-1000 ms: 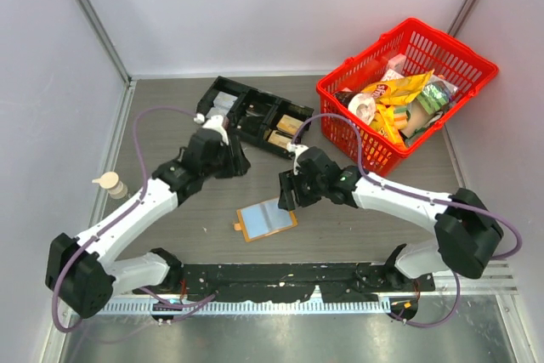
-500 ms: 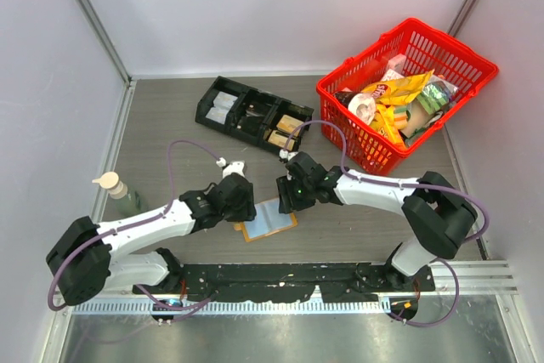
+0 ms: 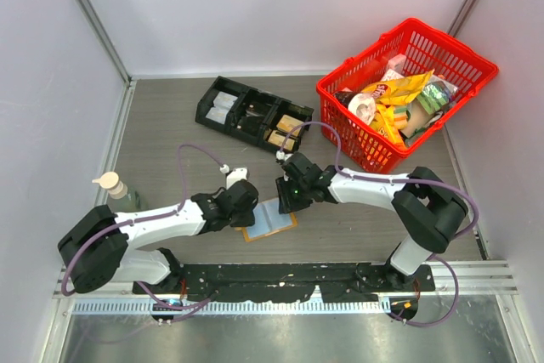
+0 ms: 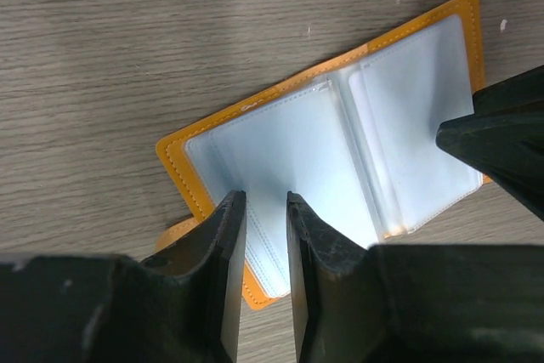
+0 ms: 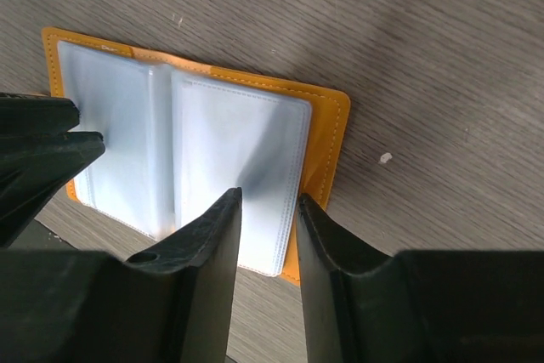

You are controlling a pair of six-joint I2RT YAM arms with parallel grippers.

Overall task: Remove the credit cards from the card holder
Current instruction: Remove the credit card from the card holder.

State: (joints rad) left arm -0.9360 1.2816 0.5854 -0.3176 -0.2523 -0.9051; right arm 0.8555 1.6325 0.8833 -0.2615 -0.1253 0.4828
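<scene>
The robot's left gripper is blocking the panel (image 5: 123, 150) where the facing page has to fold, so it should move away while the right gripper turns the page by its outer edge (image 5: 298, 167).
The card holder (image 3: 269, 220) lies open and flat on the table, tan-orange with two pale blue-grey panels and a small tab at its left. My left gripper (image 3: 245, 207) is low over its left panel (image 4: 280, 150), jaws a narrow gap apart with nothing between them (image 4: 265, 200). My right gripper (image 3: 287, 201) is low over the right panel's outer edge (image 5: 246, 133), jaws also narrowly apart and empty (image 5: 269, 197). Each wrist view shows the other gripper's fingers (image 4: 501, 138) at the holder's far side. No card shows outside the holder.
A black compartment tray (image 3: 253, 115) lies at the back. A red basket (image 3: 348, 125) full of packets stands at the back right. A small bottle (image 3: 115, 189) stands at the left near the wall.
My left arm swung from near the black tray down to the card holder's left side. My right gripper moved a little left and down onto the holder's right panel.
</scene>
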